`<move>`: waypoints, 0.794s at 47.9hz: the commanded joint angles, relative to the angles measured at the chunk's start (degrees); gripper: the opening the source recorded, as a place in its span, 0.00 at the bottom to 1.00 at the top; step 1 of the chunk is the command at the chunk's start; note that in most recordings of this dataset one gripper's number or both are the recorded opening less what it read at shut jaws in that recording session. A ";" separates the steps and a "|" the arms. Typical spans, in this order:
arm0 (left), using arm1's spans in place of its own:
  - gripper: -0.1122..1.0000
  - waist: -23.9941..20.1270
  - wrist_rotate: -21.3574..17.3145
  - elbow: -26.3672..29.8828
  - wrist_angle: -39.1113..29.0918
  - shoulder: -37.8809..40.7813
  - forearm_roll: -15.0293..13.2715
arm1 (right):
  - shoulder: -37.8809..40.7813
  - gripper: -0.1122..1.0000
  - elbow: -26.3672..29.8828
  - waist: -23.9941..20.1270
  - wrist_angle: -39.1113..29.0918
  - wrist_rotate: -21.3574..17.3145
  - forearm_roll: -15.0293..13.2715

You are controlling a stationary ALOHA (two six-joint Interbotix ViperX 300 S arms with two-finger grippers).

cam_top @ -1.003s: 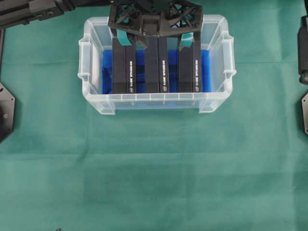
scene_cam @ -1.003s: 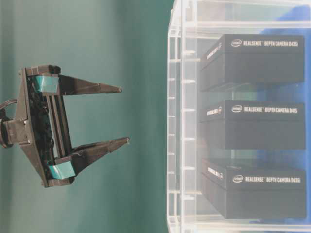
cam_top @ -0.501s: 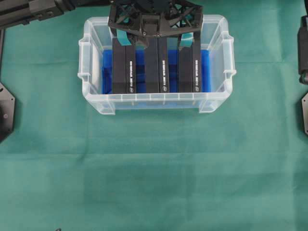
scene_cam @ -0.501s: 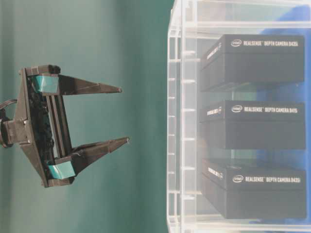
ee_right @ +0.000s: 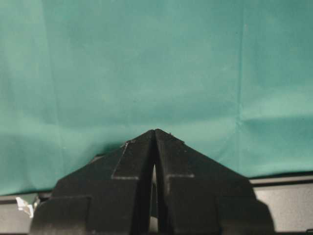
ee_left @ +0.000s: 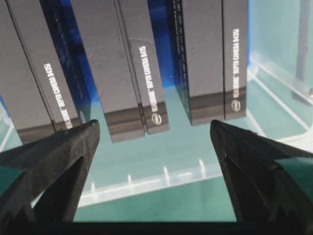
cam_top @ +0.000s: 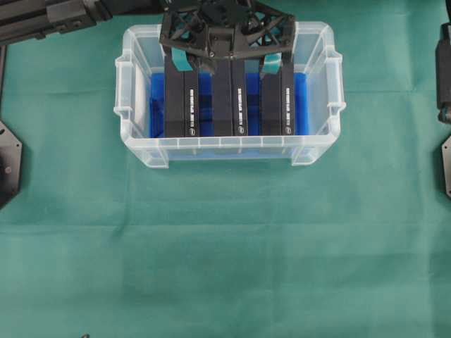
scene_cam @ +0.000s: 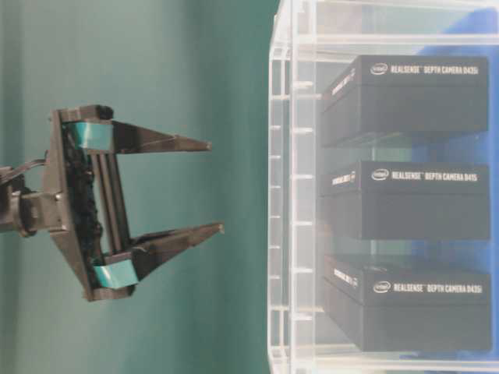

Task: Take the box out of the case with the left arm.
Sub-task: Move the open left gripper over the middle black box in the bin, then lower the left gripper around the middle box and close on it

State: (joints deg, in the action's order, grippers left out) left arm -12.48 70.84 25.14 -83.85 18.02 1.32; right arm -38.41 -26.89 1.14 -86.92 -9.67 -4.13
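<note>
The open fingers of my left gripper reach across the middle box's narrow width (scene_cam: 341, 199), so I should keep moving them down until they get into the gaps (scene_cam: 386, 247) beside the box, and then close them.
The clear case (cam_top: 318, 141) with a blue bottom holds three black boxes standing side by side: left (cam_top: 182, 102), middle (cam_top: 229, 102) and right (cam_top: 277, 105). My left gripper (cam_top: 225, 62) hangs open over the far end of the case, its teal pads spread beyond the middle box. In the left wrist view the black fingertips (ee_left: 88, 131) flank the end of the middle box (ee_left: 132, 73) without touching it. From table level the left gripper (scene_cam: 215, 187) stands a short way off the case rim (scene_cam: 277, 195). My right gripper (ee_right: 154, 132) is shut and holds nothing.
Green cloth (cam_top: 225, 246) covers the table around the case. The right arm (cam_top: 444, 63) rests at the right edge of the overhead view. The case's front wall (ee_left: 146, 183) shows below the boxes in the left wrist view.
The left gripper has moved closer to the case and the boxes, still open. The boxes and the right arm have not moved.
</note>
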 commanded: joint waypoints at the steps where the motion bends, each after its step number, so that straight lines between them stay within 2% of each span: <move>1: 0.98 0.00 -0.09 -1.14 0.88 -1.05 0.26 | -0.18 0.11 1.41 0.09 0.09 -0.09 -0.18; 6: 0.98 -0.09 -0.09 -3.34 1.67 -1.05 0.26 | -0.18 0.11 1.32 0.09 0.00 -0.09 -0.09; 24: 0.98 -0.09 0.09 -11.95 10.90 -1.05 0.35 | -0.18 0.11 1.14 0.09 -0.09 -0.09 -0.09; 38: 0.98 -0.44 0.09 -14.85 15.21 -0.97 0.44 | -0.18 0.11 1.14 0.09 0.09 -0.09 -0.18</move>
State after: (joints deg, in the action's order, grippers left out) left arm -12.66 70.93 10.11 -69.79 18.11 1.58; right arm -38.50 -26.89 1.14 -86.92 -9.58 -4.13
